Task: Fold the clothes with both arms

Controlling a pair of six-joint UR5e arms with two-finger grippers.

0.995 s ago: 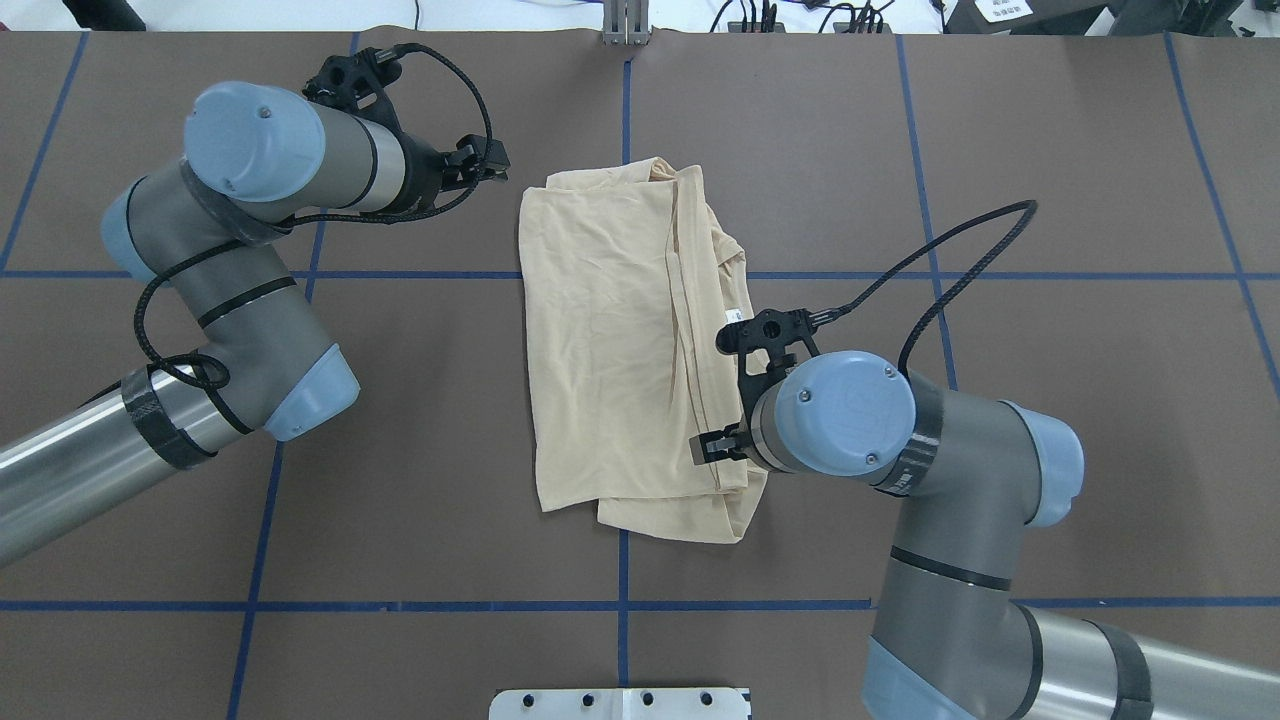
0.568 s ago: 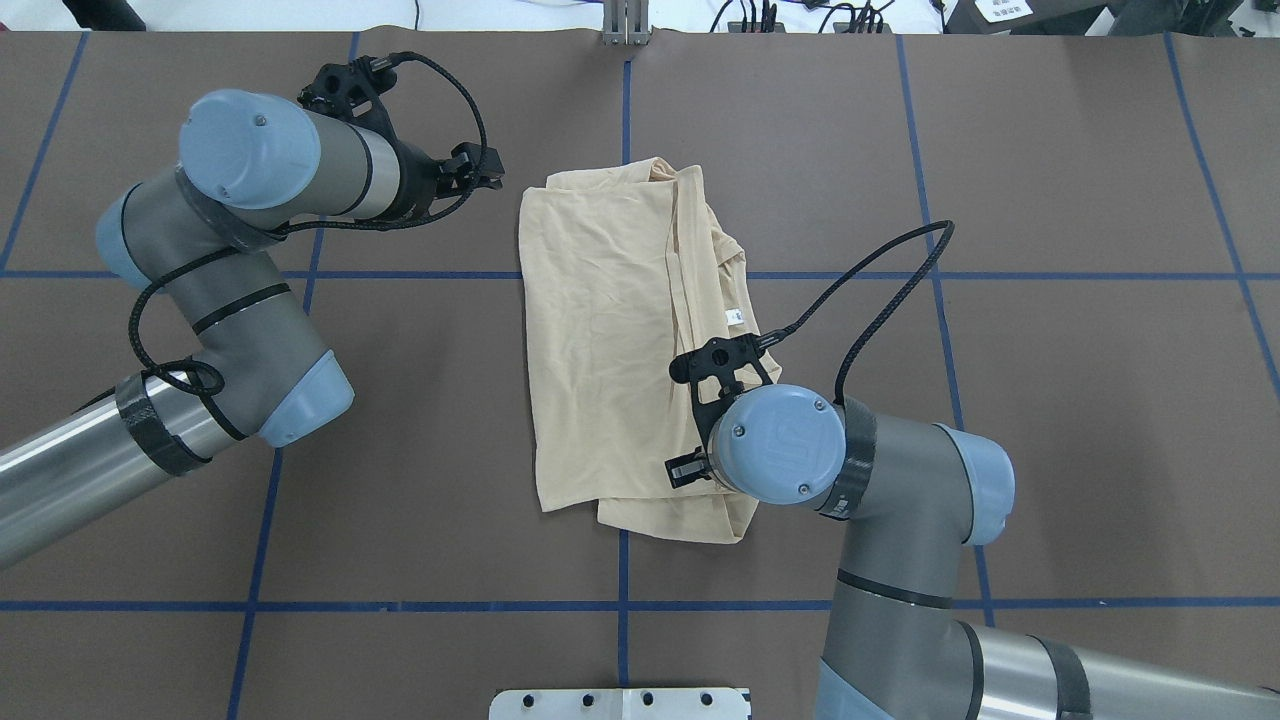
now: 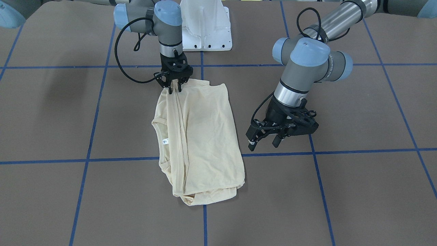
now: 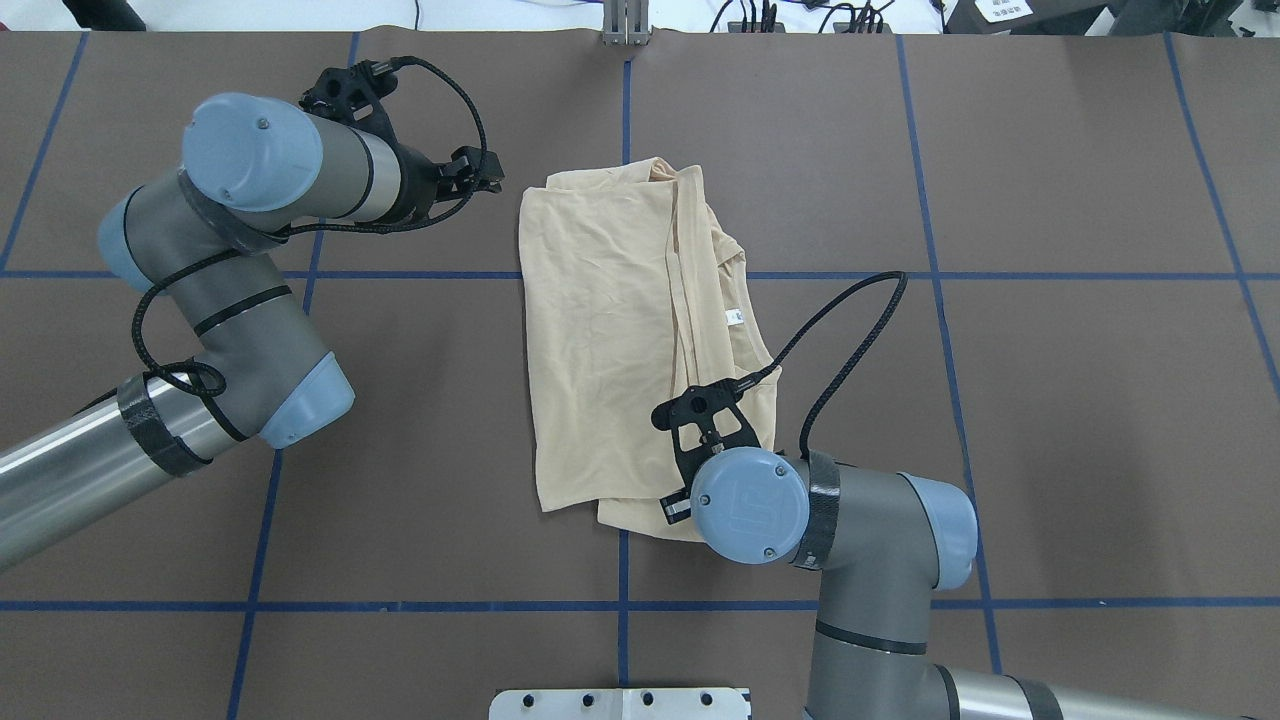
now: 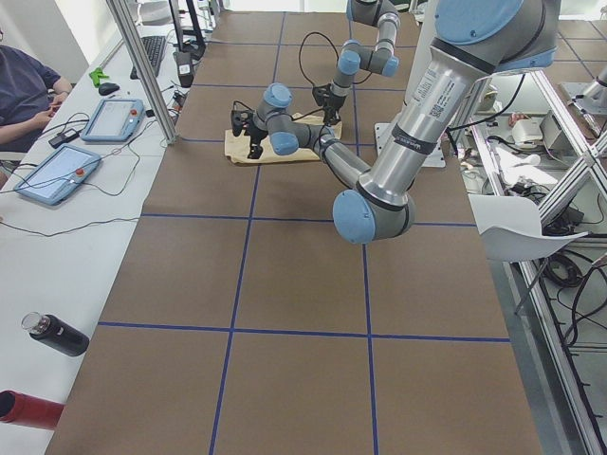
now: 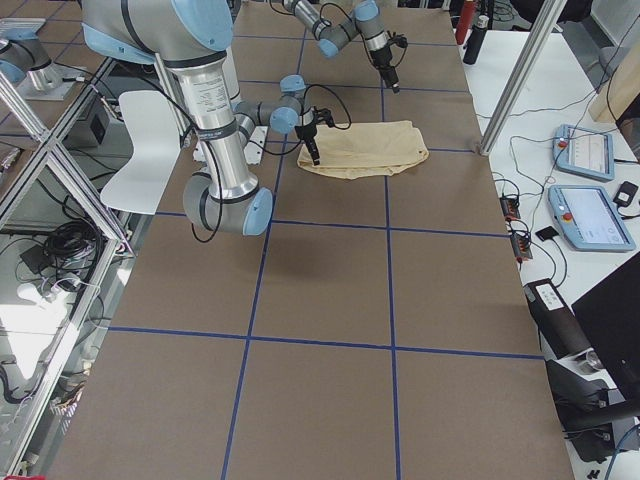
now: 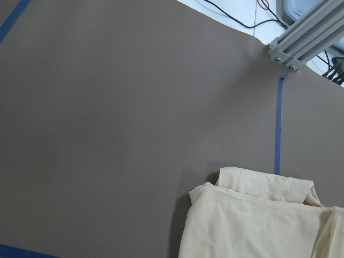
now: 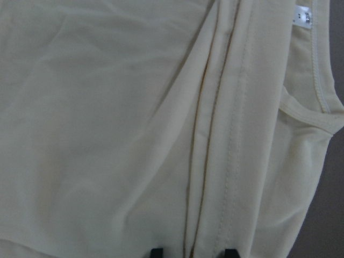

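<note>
The narrow piece of shirt (image 3: 176, 141) will unfold outward over the white neck label when the robot pulls it, because the shirt's seamed edge (image 3: 182, 123) is folded back on itself.
The clothes are one cream-yellow shirt (image 4: 610, 340) (image 3: 201, 136), lying folded lengthwise into a tall strip at mid-table. Its white neck label (image 4: 736, 318) (image 8: 303, 15) shows on the right side. My right gripper (image 3: 174, 89) (image 4: 678, 505) points straight down on the shirt's edge nearest the robot. Its two fingertips (image 8: 156, 251) stand apart, open, astride a folded seam. My left gripper (image 3: 264, 142) (image 4: 490, 178) hangs open over bare table, beside the shirt's far left corner (image 7: 258, 226) and not touching it. The print is hidden.
Blue tape lines grid the brown table. The white pedestal base (image 4: 620, 703) (image 3: 205, 27) sits at the robot's edge and an aluminium post (image 4: 625, 25) at the far edge. A side bench with tablets (image 5: 114, 118), a seated person (image 5: 24, 90) and a bottle (image 5: 57, 334) lie beyond.
My right arm has travelled along the shirt's right side toward the robot and now stands over its near edge. The left arm has barely shifted. The shirt lies as before.
</note>
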